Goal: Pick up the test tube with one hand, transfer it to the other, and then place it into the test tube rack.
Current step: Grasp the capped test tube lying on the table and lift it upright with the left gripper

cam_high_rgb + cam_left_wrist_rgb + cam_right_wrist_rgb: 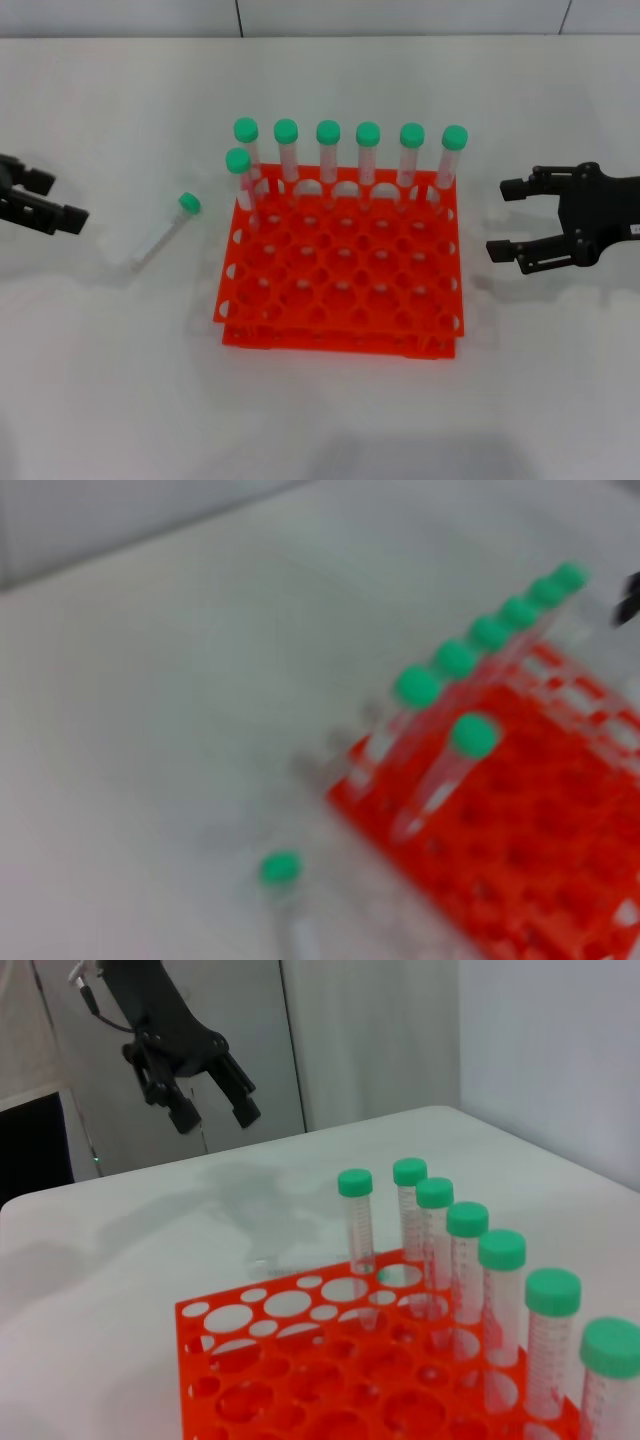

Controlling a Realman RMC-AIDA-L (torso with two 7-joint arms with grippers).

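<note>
My open left gripper should keep going down toward the tube's uncapped end (141, 262) and close there, because the test tube (166, 234) is lying clear of the rack.
The test tube (163, 233), clear with a green cap, lies on the white table to the left of the orange test tube rack (340, 345). The blurred left wrist view shows the same tube (280, 870) lying beside the rack (540, 830). My left gripper (68, 200) hovers open at the far left edge, apart from the tube. The right wrist view shows that left gripper (215, 1110) raised above the table beyond the rack (200, 1312). On the other side of the rack my right gripper (497, 218) stands open and holds nothing.
Several green-capped tubes (328, 150) stand upright in the rack: a full back row plus one at the left of the second row. They also appear in both wrist views (480, 1260) (455, 660). A grey wall bounds the table's far edge.
</note>
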